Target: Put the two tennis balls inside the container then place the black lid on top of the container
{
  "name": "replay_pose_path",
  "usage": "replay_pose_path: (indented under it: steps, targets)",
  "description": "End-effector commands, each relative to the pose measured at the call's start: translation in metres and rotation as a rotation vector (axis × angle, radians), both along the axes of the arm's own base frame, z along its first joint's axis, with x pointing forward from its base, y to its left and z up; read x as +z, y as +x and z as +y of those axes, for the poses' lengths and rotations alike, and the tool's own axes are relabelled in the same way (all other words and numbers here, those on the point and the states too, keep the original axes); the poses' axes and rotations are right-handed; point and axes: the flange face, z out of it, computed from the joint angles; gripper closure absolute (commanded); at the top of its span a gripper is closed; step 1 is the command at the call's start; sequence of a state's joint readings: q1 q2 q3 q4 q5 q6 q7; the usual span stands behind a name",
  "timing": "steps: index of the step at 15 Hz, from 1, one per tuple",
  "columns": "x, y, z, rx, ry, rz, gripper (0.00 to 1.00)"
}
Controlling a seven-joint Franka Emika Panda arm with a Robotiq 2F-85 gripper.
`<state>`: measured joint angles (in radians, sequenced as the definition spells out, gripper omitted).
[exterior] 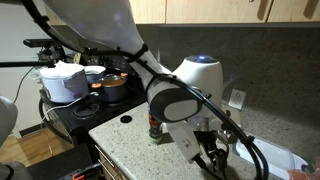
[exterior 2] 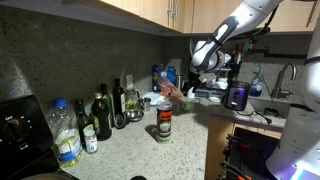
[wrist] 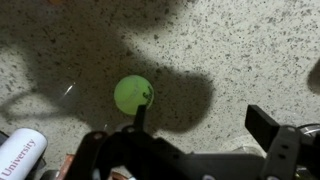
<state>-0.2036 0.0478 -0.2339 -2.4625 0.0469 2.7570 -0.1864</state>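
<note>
The tennis ball sits beside empty counter (wrist: 201, 98) that my gripper's open fingers are facing, so next I move across and centre the ball (wrist: 133, 94) between the fingers while lowering.
One yellow-green tennis ball (wrist: 133, 95) lies on the speckled counter in the wrist view. My gripper (wrist: 200, 118) is open and empty above the counter. Its left fingertip is at the ball's lower edge, and the ball is outside the jaws. A second ball shows inside the container. The container (exterior 2: 163, 122), a clear tube with a dark red band, stands upright on the counter; it also shows in an exterior view (exterior: 155, 128), partly behind my arm. The black lid (exterior: 126, 119) lies flat on the counter, apart from the tube. My gripper (exterior: 213, 158) hangs low near the counter's end.
Several dark glass and plastic bottles (exterior 2: 102, 115) stand along the wall. A dark grey pot (exterior: 113, 88) and a white cooker (exterior: 65, 80) sit on the stove. A white object printed "University" (wrist: 25, 155) lies at the wrist view's lower left.
</note>
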Motion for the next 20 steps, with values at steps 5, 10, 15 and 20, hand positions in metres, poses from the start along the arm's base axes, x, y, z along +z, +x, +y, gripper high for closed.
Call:
replay_pose_path:
  steps: [5,10,15,20]
  targets:
    - [0.001,0.002,0.000,-0.001,-0.002,-0.001,0.00]
    - [0.002,0.009,-0.003,-0.004,0.002,-0.003,0.00]
    - [0.002,0.025,-0.015,-0.022,0.000,0.005,0.00]
    - [-0.006,0.043,-0.033,-0.049,0.005,0.037,0.00]
